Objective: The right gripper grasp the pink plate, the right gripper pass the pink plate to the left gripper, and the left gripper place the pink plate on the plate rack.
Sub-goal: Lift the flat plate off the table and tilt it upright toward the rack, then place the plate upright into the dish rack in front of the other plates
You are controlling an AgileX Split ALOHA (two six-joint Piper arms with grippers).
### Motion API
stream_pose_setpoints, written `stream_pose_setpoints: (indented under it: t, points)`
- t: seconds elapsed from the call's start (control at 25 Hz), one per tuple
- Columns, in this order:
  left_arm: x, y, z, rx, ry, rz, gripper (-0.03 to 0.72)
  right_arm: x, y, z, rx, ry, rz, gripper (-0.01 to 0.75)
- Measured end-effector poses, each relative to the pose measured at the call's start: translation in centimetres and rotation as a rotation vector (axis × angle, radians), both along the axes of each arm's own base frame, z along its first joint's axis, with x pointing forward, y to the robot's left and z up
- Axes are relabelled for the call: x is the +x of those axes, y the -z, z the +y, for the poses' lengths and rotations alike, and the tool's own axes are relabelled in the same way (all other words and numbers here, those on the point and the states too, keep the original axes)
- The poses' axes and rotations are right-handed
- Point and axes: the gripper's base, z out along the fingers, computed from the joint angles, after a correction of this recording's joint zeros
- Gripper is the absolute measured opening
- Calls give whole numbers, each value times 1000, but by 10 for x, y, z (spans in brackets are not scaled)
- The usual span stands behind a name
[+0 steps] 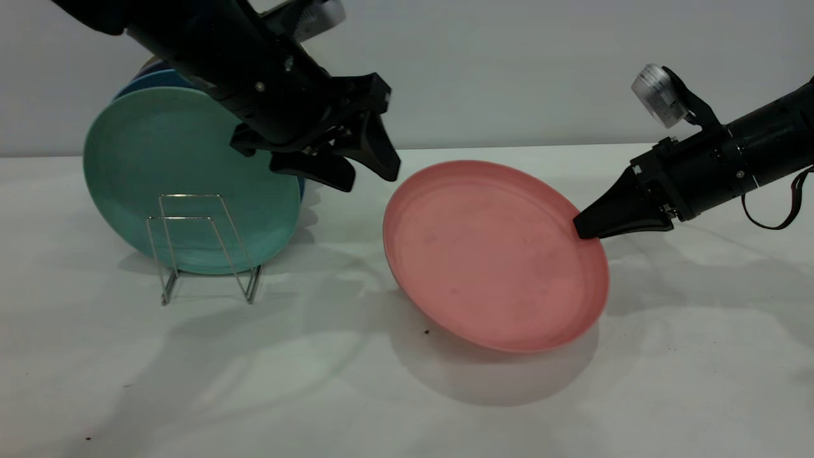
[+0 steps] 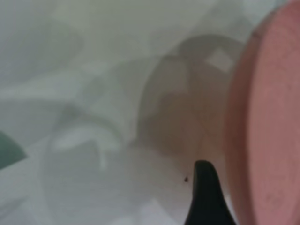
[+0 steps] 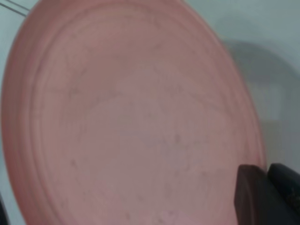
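Observation:
The pink plate's rim farthest from the plate rack is in my right gripper, so my left gripper should first take hold of the free rim facing the rack.
The pink plate is tilted up off the table, its lower rim near the tabletop. My right gripper is shut on the plate's right rim, one jaw over the inner face and one behind, as the right wrist view shows with the pink plate filling the frame. My left gripper hangs open just above and left of the plate's upper left rim, not touching it. In the left wrist view one fingertip shows beside the pink plate. The plate rack stands at the left.
A green plate stands upright in the rack, with blue plates behind it. The left arm crosses in front of their top edge. The table has a smooth white top.

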Motion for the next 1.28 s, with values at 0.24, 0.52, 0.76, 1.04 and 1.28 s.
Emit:
stream_pose_setpoints:
  t: [0.24,0.52,0.76,1.04,1.28]
  points:
    - [2,2,-1,-11,-24,0,513,1,-6,11,73,-3,-10,18]
    - [-1,25,-9,-17,-30,62,415,-2,-7,35,83,-63,-30,18]
    - [0,25,-9,-16,-30,60,85,-1,-7,35,78,-61,-47,38]
    - [-2,22,-9,-7,5,55,75,5,-41,35,120,-19,-102,330]
    - [-6,-11,-2,58,171,-83,75,0,-150,20,163,19,-255,542]
